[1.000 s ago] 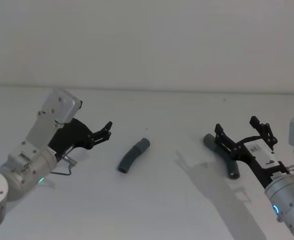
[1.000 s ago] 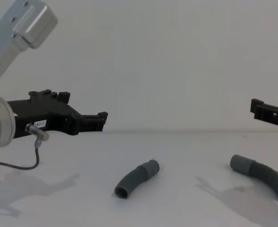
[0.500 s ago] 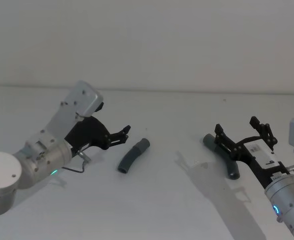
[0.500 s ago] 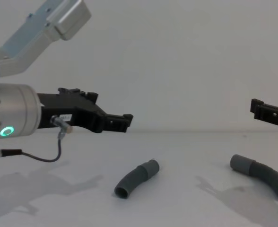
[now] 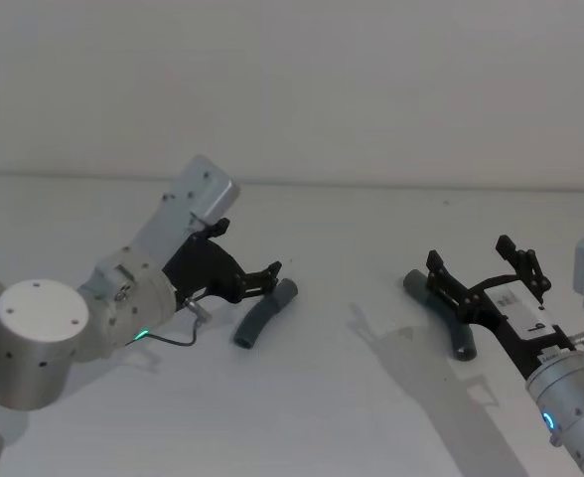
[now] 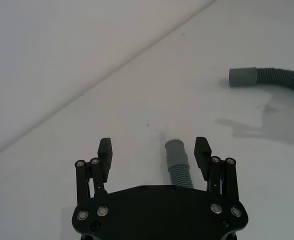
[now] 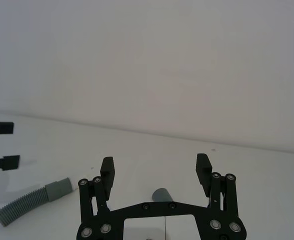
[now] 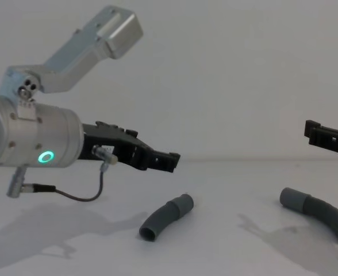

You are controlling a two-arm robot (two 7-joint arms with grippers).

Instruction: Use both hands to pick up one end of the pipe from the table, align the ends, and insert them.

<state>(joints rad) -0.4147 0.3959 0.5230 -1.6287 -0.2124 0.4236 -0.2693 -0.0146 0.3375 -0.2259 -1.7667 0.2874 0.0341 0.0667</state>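
I should expect a white insert to be hidden against the white table, because a faint shadow stretches past the collar (image 6: 176,153) under my left gripper.
Two curved dark grey pipe pieces lie apart on the white table (image 5: 322,397). The left piece (image 5: 262,315) (image 8: 166,217) points its collar end (image 5: 287,289) away from me. My left gripper (image 5: 269,276) (image 8: 172,161) hovers open just above that end, which lies between the fingers in the left wrist view (image 6: 178,162). The right piece (image 8: 318,214) (image 5: 443,306) lies under and partly behind my right gripper (image 5: 469,253) (image 7: 154,165), which is open and held above it. Its collar end (image 7: 161,194) shows between the right fingers.
A plain pale wall rises behind the table's far edge. Bare table surface lies between the two pieces and in front of them. The left arm's thin cable (image 8: 83,195) hangs below the silver wrist.
The left arm has swung right and forward, bringing its open gripper from well left of the left pipe piece to just over its collar end. The right arm and both pieces have not moved.
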